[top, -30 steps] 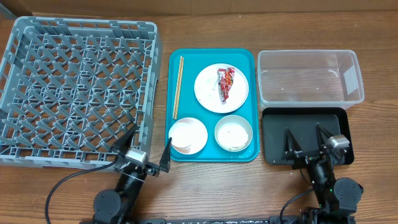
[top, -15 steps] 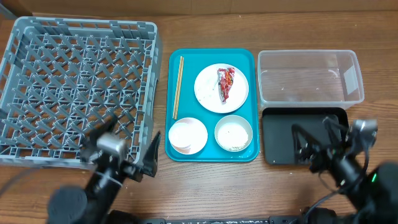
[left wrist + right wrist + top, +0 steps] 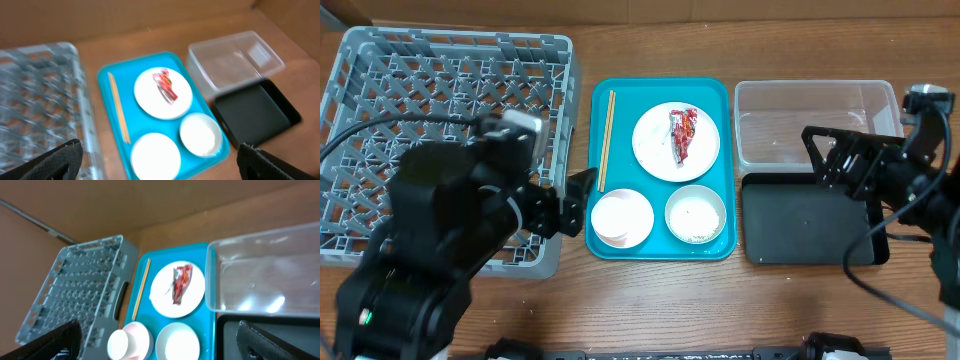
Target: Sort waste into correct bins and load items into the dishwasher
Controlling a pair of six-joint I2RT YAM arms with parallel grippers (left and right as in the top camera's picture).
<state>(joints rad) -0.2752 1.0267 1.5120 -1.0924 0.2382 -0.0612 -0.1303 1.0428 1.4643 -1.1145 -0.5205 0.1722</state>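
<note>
The white cup (image 3: pixel 611 217) is still in the small bowl and both my grippers are empty, so my left gripper should keep back while my right gripper picks up the cup and hands it over.
The grey dish rack (image 3: pixel 440 100) stands at the left. A teal tray (image 3: pixel 660 247) holds the white plate (image 3: pixel 655 150) with the red wrapper (image 3: pixel 682 133) on it, the chopsticks (image 3: pixel 605 140), a small white bowl (image 3: pixel 622 217) with a white cup inside, and a green-rimmed bowl (image 3: pixel 696 213). The clear tub (image 3: pixel 815 125) and the black tray (image 3: pixel 800 225) are at the right. My left gripper (image 3: pixel 560 200) is open and empty, high above the rack's front right corner. My right gripper (image 3: pixel 845 165) is open and empty, high above the tub and black tray.
In the left wrist view my open left gripper (image 3: pixel 160 160) looks down on the plate (image 3: pixel 150 97) and tub (image 3: pixel 235 60). In the right wrist view my open right gripper (image 3: pixel 160 340) frames the wrapper (image 3: pixel 181 281) and rack (image 3: pixel 75 285). Bare wooden table runs along the front.
Both arms have risen from low at the table's front edge. The left now hangs over the rack's right side, the right over the tub and black tray. Nothing on the table moved.
</note>
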